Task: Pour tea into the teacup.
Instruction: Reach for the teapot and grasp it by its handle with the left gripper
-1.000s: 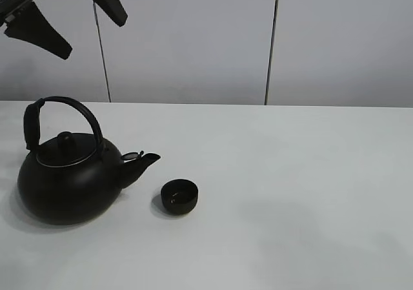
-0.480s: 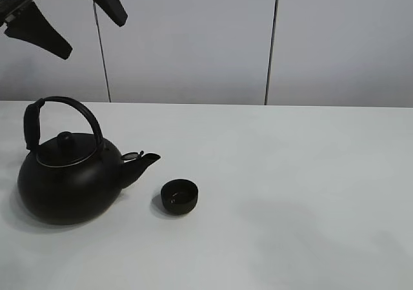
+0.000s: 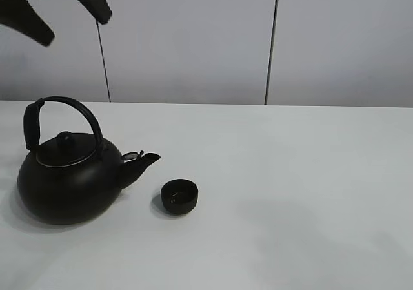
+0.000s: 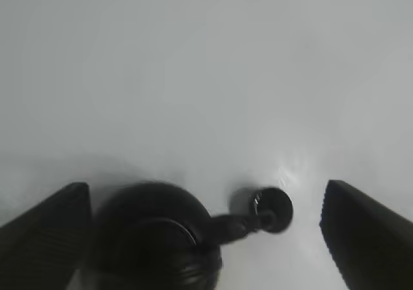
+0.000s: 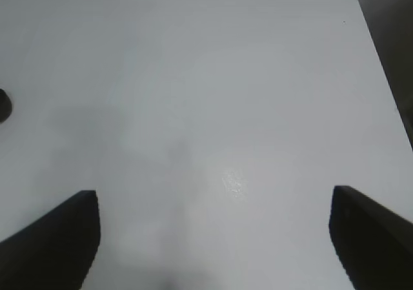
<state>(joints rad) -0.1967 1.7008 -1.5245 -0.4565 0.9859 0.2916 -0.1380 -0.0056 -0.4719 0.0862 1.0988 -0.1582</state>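
Observation:
My left gripper is pointing down high above the kettle's arched handle (image 3: 70, 101). Next, I turn the gripper level and grip the handle's upright end (image 3: 31, 125) across from the kettle's spout.
The small matte-black teacup (image 3: 179, 196) stands on the white table, just right of the spout of the big black kettle (image 3: 68, 180). The kettle stands upright with its arched handle up. My left gripper (image 3: 61, 9) hangs open and empty high above the kettle, at the top left. In the left wrist view the gripper (image 4: 203, 188) is wide open, with the kettle (image 4: 155, 238) and the teacup (image 4: 274, 209) far below it. My right gripper (image 5: 214, 196) is open and empty above bare table. It does not show in the exterior view.
The white table (image 3: 290, 174) runs to a grey panelled wall at the back. In the right wrist view the table's rounded corner and edge (image 5: 361, 19) show, and a dark object's edge (image 5: 2, 105) shows at the frame border.
My left gripper has risen and shifted a little to the left, partly leaving the frame. The kettle and the teacup have not moved.

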